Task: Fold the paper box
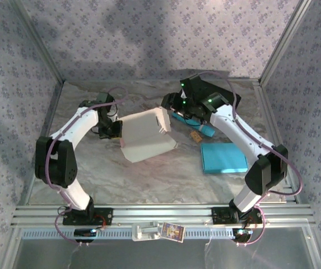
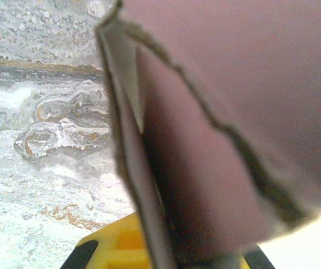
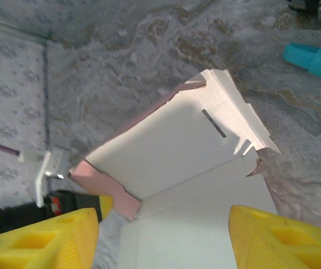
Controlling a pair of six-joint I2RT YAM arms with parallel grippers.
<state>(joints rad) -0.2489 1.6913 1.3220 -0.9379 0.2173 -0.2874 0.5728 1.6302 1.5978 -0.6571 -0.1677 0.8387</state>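
The raised panel's edge (image 3: 174,94) stands free while my left gripper holds the box's pink flap (image 3: 105,187), so my right gripper should keep going toward that edge and close there.
The paper box (image 1: 146,134), white inside and pink outside, lies half-folded in the middle of the marble table, one panel raised. My left gripper (image 1: 111,128) is at its left edge, shut on a pink flap (image 2: 149,185) that runs down between the yellow fingers (image 2: 112,249). The pink panels (image 2: 250,101) loom close and blurred in the left wrist view. My right gripper (image 1: 171,106) hovers over the box's right side, open. Its yellow fingers (image 3: 42,241) stand wide apart above the white inner floor (image 3: 188,224), with the slotted upright panel (image 3: 171,140) beyond them.
A teal marker (image 1: 196,124) (image 3: 314,59) lies right of the box, under the right arm. A small brown piece (image 1: 195,135) sits beside it. A blue pad (image 1: 223,157) lies flat farther right. Patterned enclosure walls (image 1: 14,84) close in on the left, back and right.
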